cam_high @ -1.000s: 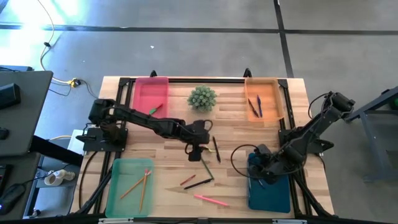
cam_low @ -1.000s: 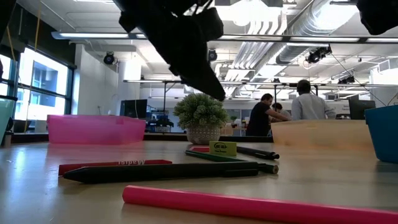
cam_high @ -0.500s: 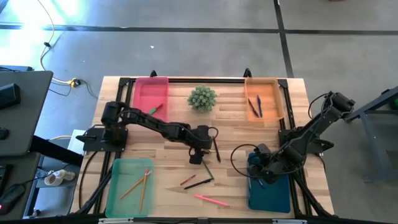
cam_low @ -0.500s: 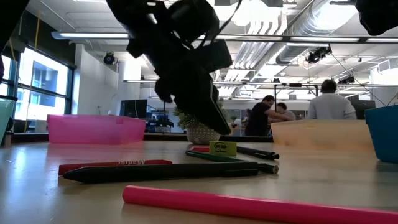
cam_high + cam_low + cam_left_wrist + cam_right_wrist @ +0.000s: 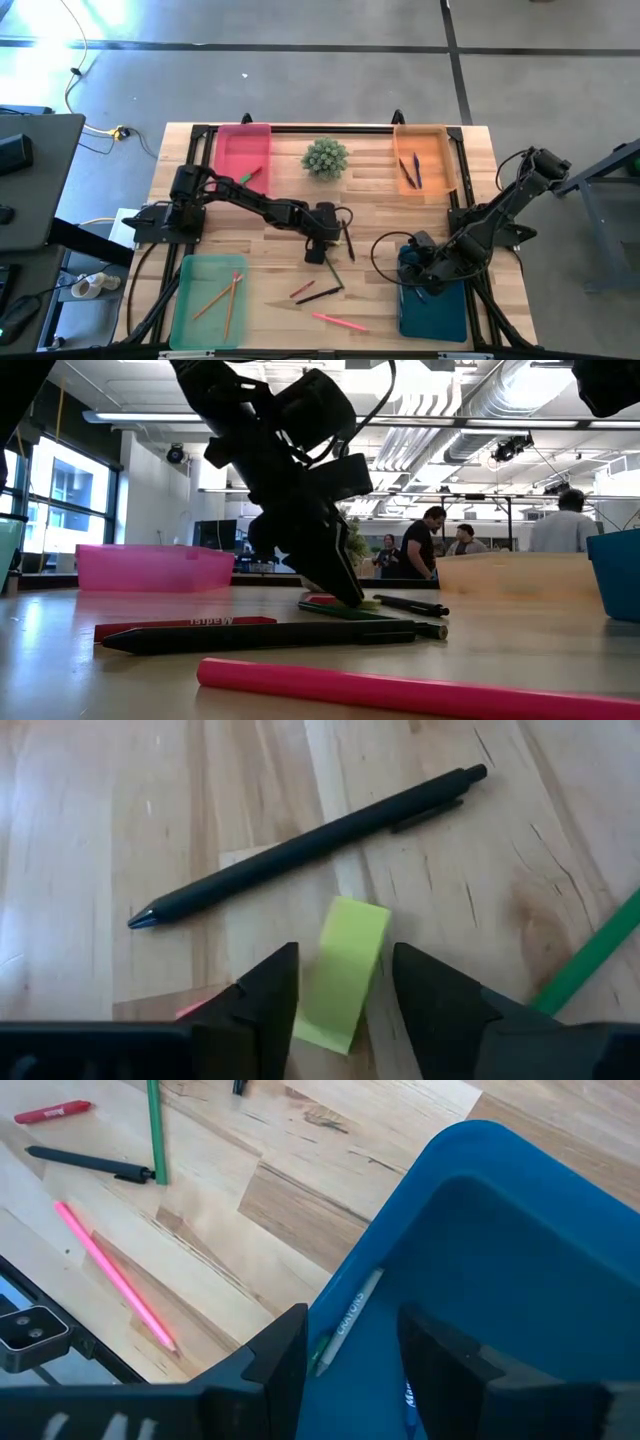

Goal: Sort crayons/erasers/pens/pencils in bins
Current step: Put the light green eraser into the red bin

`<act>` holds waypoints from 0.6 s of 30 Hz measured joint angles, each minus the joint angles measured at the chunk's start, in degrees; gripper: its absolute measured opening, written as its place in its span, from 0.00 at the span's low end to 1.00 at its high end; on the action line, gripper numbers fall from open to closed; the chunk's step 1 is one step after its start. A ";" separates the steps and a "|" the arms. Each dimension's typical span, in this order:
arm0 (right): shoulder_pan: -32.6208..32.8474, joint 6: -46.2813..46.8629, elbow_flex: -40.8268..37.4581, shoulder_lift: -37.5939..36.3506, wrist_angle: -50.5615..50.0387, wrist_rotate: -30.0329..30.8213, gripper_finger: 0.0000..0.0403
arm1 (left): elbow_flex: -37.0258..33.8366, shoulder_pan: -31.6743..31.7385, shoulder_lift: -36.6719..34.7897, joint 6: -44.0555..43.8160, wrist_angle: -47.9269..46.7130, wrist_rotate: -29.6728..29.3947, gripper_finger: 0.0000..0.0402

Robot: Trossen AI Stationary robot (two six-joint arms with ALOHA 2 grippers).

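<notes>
My left gripper's fingers sit askew to the yellow-green eraser (image 5: 345, 970), which lies flat, so next I tip it up on its long edge (image 5: 373, 982), then grip its broad sides.
A yellow-green eraser (image 5: 340, 975) lies flat on the wood at the table's middle. My left gripper (image 5: 316, 250) is down on it, slanting from the left, and stands open with one finger (image 5: 265, 1005) on each long side. A black pen (image 5: 300, 845) lies just beyond the eraser and a green pencil (image 5: 590, 960) beside it. My right gripper (image 5: 350, 1340) hangs open over the teal bin (image 5: 432, 310), with nothing between its fingers. Crayons (image 5: 350, 1320) lie inside that bin. A red crayon (image 5: 302, 290), a black pen (image 5: 318, 295) and a pink pencil (image 5: 338, 322) lie near the front. My left gripper has its fingers close against the eraser's two long sides (image 5: 375, 955), coming down at a slant from the table's left. Whether the fingers touch the eraser, I cannot tell. The eraser lies flat on the table.
The pink bin (image 5: 243, 152) is at the far left, the orange bin (image 5: 421, 160) with pens at the far right. The green bin (image 5: 207, 300), at the near left, holds pencils. A small potted plant (image 5: 325, 157) stands at the far middle. People move in the room behind.
My left gripper has come down from above the table to the yellow-green eraser, with its fingertips now at the tabletop. In the low view it now covers the eraser.
</notes>
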 joint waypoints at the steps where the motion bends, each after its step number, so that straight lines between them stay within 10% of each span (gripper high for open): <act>1: 0.00 -0.02 0.00 0.00 -0.02 0.00 0.37 | -0.01 0.00 0.00 -0.02 0.00 0.00 0.34; 18: 0.00 0.07 0.00 0.00 1.31 0.00 0.37 | 0.01 -1.42 -0.04 -0.94 0.02 -0.49 0.02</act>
